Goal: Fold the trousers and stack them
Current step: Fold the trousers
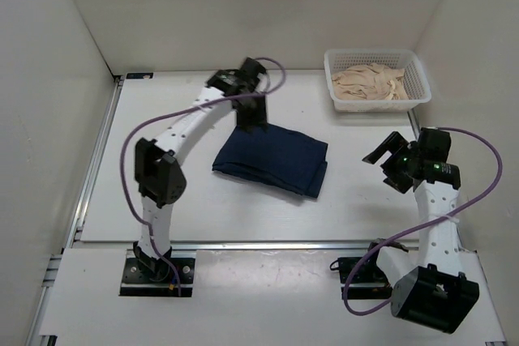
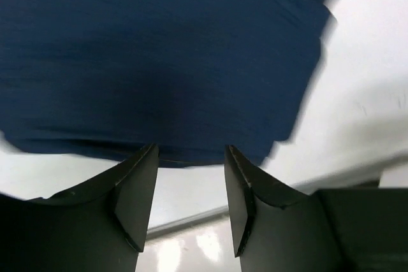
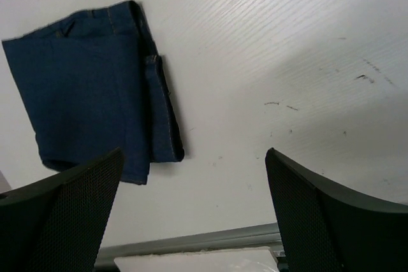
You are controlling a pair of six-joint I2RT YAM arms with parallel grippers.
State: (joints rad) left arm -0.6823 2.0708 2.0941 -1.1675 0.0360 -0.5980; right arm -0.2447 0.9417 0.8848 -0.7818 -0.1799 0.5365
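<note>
I should take the end with the jutting layer (image 1: 317, 176) in my right gripper and pull the trousers square, because the trousers' near edge (image 1: 261, 181) slants toward the rail.
The trousers (image 1: 272, 160) are dark navy jeans folded into a compact rectangle in the middle of the white table. They fill the upper part of the left wrist view (image 2: 159, 55) and lie at the upper left of the right wrist view (image 3: 89, 87). My left gripper (image 1: 251, 111) is raised well above the cloth, open with nothing between its fingers (image 2: 137, 189). My right gripper (image 1: 388, 151) is open and empty, well to the right of the trousers, above bare table.
A white mesh basket (image 1: 420, 87) holding beige cloth stands at the back right. A metal rail (image 1: 268, 243) runs along the table's near edge. White walls close in the left, back and right sides.
</note>
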